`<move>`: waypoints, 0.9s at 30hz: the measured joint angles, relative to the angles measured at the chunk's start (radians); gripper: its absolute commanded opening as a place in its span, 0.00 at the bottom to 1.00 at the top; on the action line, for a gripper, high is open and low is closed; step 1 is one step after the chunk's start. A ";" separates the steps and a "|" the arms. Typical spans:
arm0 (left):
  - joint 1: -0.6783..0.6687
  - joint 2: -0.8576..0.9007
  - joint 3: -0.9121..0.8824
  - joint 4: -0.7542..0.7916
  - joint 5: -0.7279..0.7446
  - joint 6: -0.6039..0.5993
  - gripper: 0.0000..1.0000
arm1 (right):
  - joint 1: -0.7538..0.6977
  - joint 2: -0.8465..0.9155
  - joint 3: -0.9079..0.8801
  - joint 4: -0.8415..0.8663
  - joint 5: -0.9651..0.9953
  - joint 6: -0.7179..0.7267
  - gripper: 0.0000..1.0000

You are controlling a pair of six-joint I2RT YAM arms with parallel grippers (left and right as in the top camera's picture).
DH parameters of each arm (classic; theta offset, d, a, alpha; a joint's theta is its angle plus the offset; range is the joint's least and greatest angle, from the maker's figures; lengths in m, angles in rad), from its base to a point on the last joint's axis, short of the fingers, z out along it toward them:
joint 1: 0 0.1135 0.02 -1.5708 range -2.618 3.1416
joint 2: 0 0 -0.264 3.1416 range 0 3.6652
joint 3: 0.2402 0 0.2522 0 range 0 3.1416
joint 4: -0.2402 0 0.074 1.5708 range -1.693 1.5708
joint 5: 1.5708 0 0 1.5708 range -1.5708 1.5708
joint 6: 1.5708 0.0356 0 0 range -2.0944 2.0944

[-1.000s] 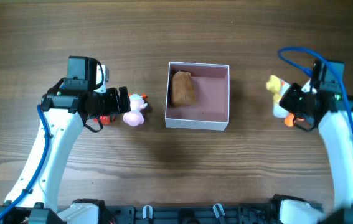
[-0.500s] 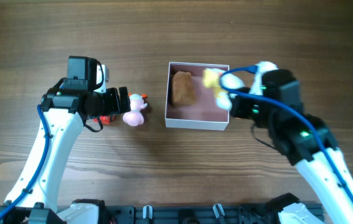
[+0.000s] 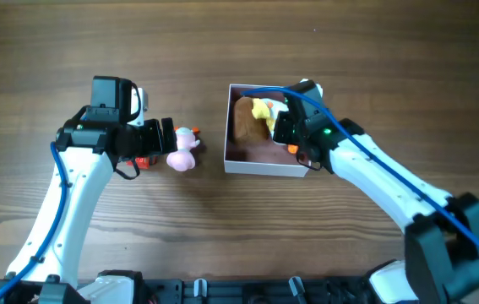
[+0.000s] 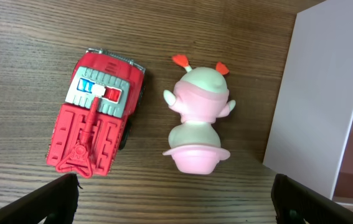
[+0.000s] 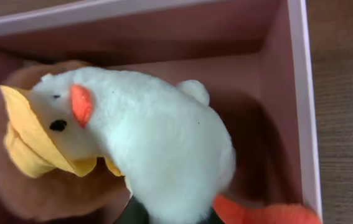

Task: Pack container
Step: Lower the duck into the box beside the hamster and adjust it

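Note:
Next, my right gripper lets go of the duck and pushes it toward the side of the box (image 5: 283,93) across from the brown toy, because the white plush duck's head (image 3: 261,109) is hanging over the brown toy.
The container (image 3: 264,165) is a square white box with a pink inside (image 5: 269,99), at the table's middle. A brown plush toy (image 3: 243,122) lies in its left part. My right gripper (image 3: 283,127) is over the box, shut on a white plush duck (image 5: 157,149) with a yellow hat and an orange bill, held above the pink floor beside the brown toy (image 5: 14,186). My left gripper (image 3: 167,135) is open above the table left of the box. Ahead of its fingers (image 4: 176,199) stand a pink and green figurine (image 4: 198,118) and a red toy truck (image 4: 98,112).
The box's white outer wall (image 4: 313,106) stands just right of the figurine (image 3: 183,149). The truck (image 3: 144,160) is half hidden under the left gripper in the overhead view. Bare wood lies all round the box.
My right arm has swung from the table's right side to over the box, carrying the duck and lowering it inside. The left arm has not moved.

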 measured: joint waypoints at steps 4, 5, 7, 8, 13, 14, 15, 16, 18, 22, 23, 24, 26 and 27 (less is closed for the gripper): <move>0.000 0.000 0.000 0.000 0.000 0.000 1.00 | 0.000 0.051 0.000 0.028 0.020 -0.059 0.55; 0.000 0.000 0.000 0.000 0.000 0.000 1.00 | 0.000 0.050 0.000 0.032 0.019 -0.085 0.57; 0.000 0.000 0.000 0.000 0.000 0.000 1.00 | 0.000 0.034 0.001 0.034 0.018 -0.122 0.62; 0.000 0.000 0.000 0.000 0.000 0.000 1.00 | 0.000 0.024 0.002 0.032 0.018 -0.132 0.63; 0.000 0.000 0.000 0.000 0.000 0.000 1.00 | -0.001 -0.154 0.047 0.015 0.018 -0.172 0.66; 0.000 0.000 0.000 0.000 0.000 0.000 1.00 | -0.001 -0.195 0.054 0.010 0.018 -0.174 0.66; 0.000 0.000 0.000 0.000 0.000 0.000 1.00 | -0.001 -0.228 0.058 0.004 0.019 -0.174 0.66; 0.000 0.000 0.000 0.000 0.000 0.000 1.00 | -0.001 -0.263 0.063 -0.010 0.019 -0.174 0.66; 0.000 0.000 0.000 0.000 0.000 0.000 1.00 | -0.003 -0.323 0.067 -0.042 0.019 -0.175 0.66; 0.000 0.000 0.000 0.000 0.000 0.000 1.00 | -0.003 -0.335 0.071 -0.122 0.022 -0.185 0.62; 0.000 0.000 0.000 0.000 0.000 0.000 1.00 | -0.003 -0.329 0.071 -0.133 0.023 -0.187 0.58; 0.000 0.000 0.000 0.000 0.000 0.000 1.00 | -0.003 -0.322 0.071 -0.140 0.023 -0.188 0.53; 0.000 0.000 0.000 0.000 0.000 0.000 1.00 | -0.003 -0.303 0.071 -0.147 0.023 -0.188 0.39; 0.000 0.000 0.000 0.000 0.000 0.000 1.00 | -0.003 -0.293 0.071 -0.153 0.023 -0.191 0.29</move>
